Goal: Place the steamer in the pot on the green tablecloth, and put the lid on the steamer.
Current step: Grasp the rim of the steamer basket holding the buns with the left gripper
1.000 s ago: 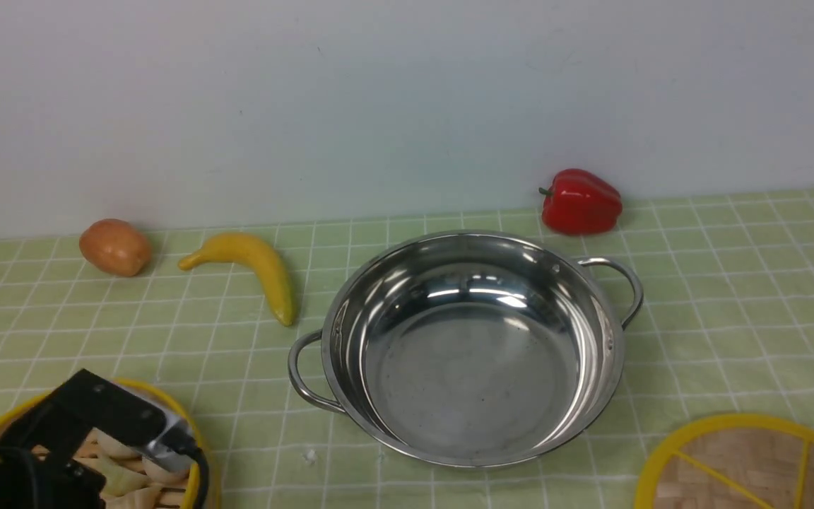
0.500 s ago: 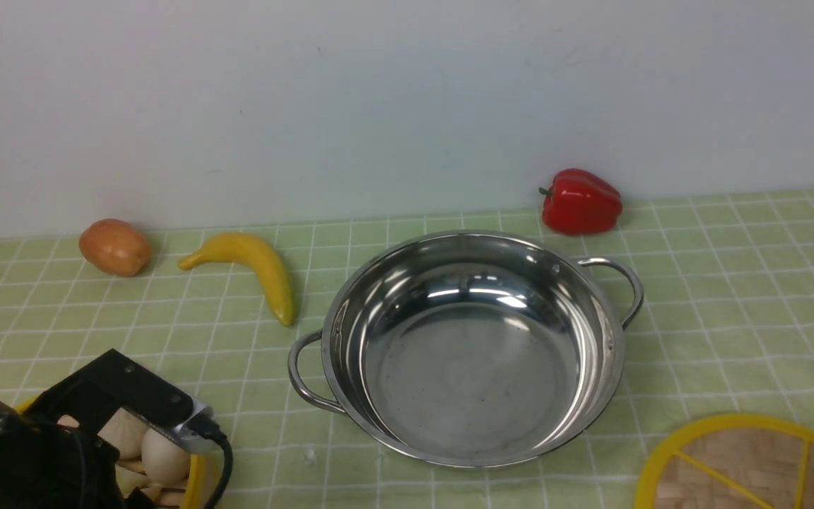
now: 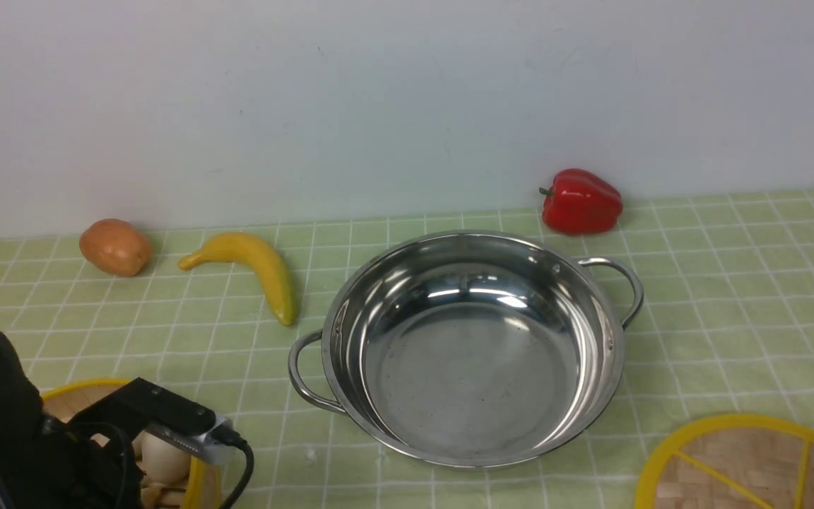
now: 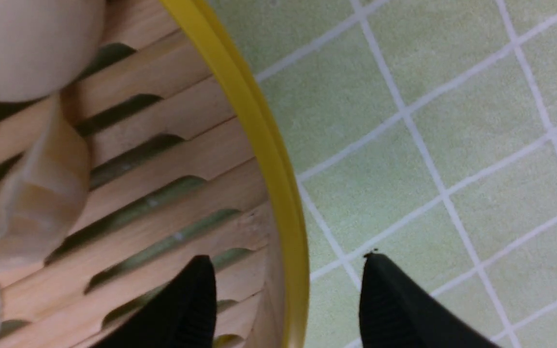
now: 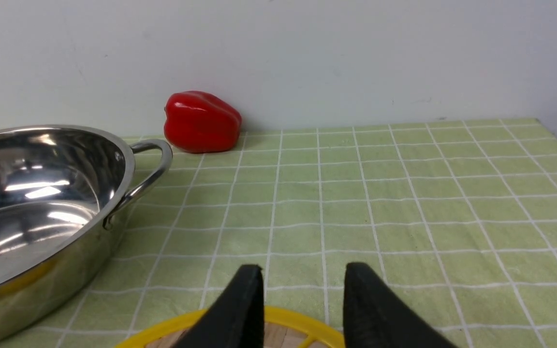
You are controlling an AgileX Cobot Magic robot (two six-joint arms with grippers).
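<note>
I expect the steamer (image 3: 82, 397) to tilt but keep its dumplings in when I carry it, because my left gripper has its fingers on both sides of only the near yellow rim (image 4: 295, 249).
The steamer (image 3: 75, 389) sits at the near left on the green tablecloth (image 3: 732, 297), mostly hidden by my left arm. In the left wrist view its slatted floor (image 4: 162, 169) holds pale dumplings (image 4: 27, 48). My left gripper (image 4: 286, 258) is open and straddles the steamer's yellow rim (image 4: 278, 174), one finger inside and one outside, neither touching. The empty steel pot (image 3: 470, 353) stands in the middle. The lid (image 3: 746, 466) lies at the near right, and my right gripper (image 5: 304, 270) hangs open just above its rim (image 5: 283, 316).
A red pepper (image 3: 580, 201) lies behind the pot by the back wall. A yellow banana (image 3: 251, 265) and a brownish round vegetable (image 3: 115, 246) lie at the back left. The pot's looped handles (image 3: 619, 286) stick out to the left and right.
My left arm has shifted right and down over the steamer, and its jaws have widened. The steamer, pot and lid have stayed where they were.
</note>
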